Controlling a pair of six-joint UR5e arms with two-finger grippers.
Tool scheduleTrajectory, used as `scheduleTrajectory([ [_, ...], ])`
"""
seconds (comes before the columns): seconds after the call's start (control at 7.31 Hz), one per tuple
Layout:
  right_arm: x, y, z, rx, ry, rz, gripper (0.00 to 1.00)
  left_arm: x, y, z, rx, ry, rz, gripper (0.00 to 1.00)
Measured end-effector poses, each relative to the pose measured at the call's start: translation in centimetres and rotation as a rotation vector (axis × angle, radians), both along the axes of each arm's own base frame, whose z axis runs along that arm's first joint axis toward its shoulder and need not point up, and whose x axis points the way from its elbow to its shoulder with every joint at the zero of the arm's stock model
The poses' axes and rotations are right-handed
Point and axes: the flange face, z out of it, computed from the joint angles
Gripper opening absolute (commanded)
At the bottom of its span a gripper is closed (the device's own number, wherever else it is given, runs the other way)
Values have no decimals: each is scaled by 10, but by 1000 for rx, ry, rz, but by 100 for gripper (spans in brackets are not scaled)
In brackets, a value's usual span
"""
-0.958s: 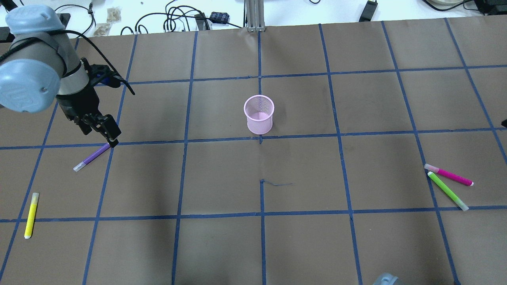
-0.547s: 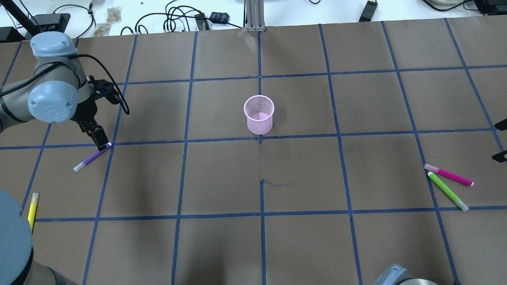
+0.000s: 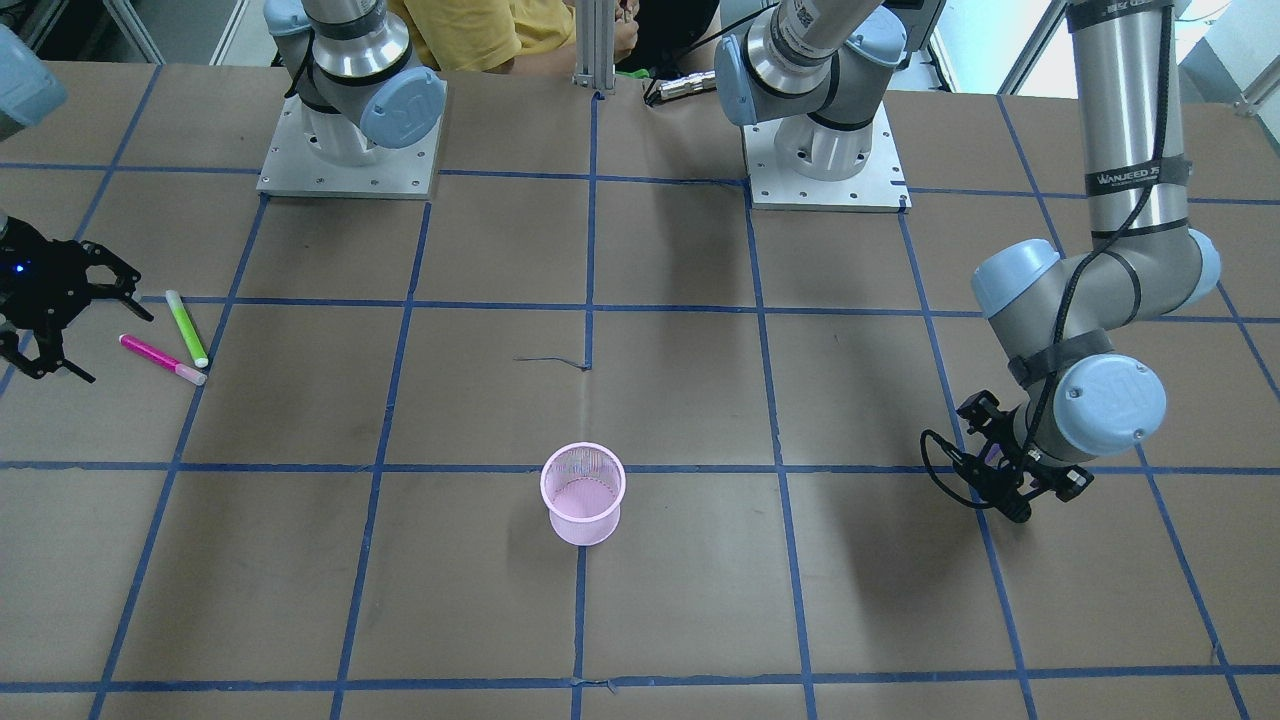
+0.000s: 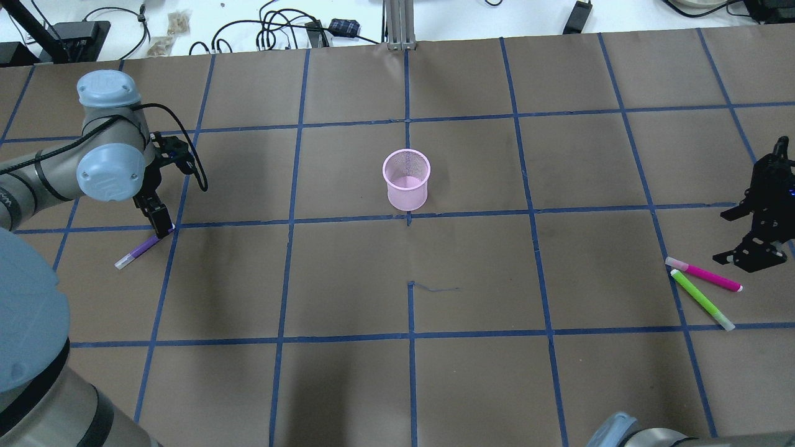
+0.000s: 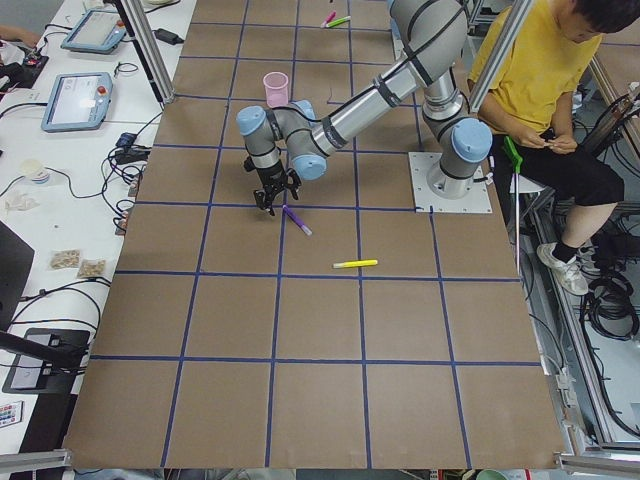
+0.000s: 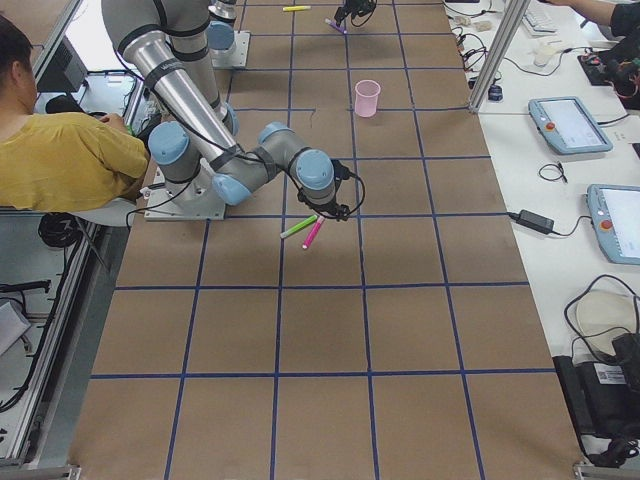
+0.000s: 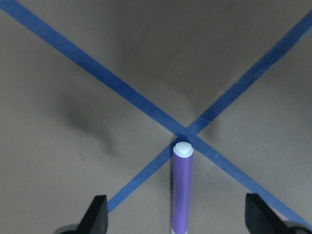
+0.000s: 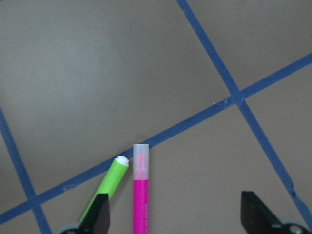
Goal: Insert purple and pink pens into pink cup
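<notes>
The pink cup's opening [image 3: 583, 482] is much wider than the slim purple pen [image 7: 182, 190]. The purple pen will lean on the cup's rim when I put it in.
The pink mesh cup [image 4: 406, 180] stands upright mid-table, also in the front view [image 3: 583, 493]. The purple pen [image 4: 138, 251] lies flat at the left. My left gripper [image 4: 163, 230] is low over its far end, open. In the left wrist view the pen [image 7: 182, 190] lies between the spread fingers [image 7: 100, 214]. The pink pen [image 4: 705, 275] lies at the right beside a green pen [image 4: 702, 299]. My right gripper [image 4: 723, 237] is open by the pink pen's uncapped end. In the right wrist view the pink pen [image 8: 140, 195] lies between the open fingertips.
The green pen [image 8: 105, 190] nearly touches the pink pen's capped end, close to one right finger [image 8: 100, 214]. A yellow pen [image 5: 355, 264] lies near the left arm, hidden by the elbow in the overhead view. Cables and boxes [image 4: 279, 31] lie past the far edge.
My left gripper has come down over the purple pen's far end. My right gripper has entered from the right edge and moved toward the pink pen. My left elbow now covers the yellow pen.
</notes>
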Motion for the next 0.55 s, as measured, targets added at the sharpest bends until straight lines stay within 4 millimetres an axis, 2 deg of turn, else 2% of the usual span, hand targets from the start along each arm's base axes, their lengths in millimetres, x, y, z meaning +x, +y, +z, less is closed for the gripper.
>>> scheduleTrajectory([
  [0.14,-21,-8,-20,0,-23,17,92,0,1,-3,4,0,2,90],
  [0.27,-37,-6,-34,-7,-44,51,92,0,2,-4,6,0,3,90],
  [0.55,-53,10,-48,-48,-89,175,92,-1,2,-6,6,7,5,87],
])
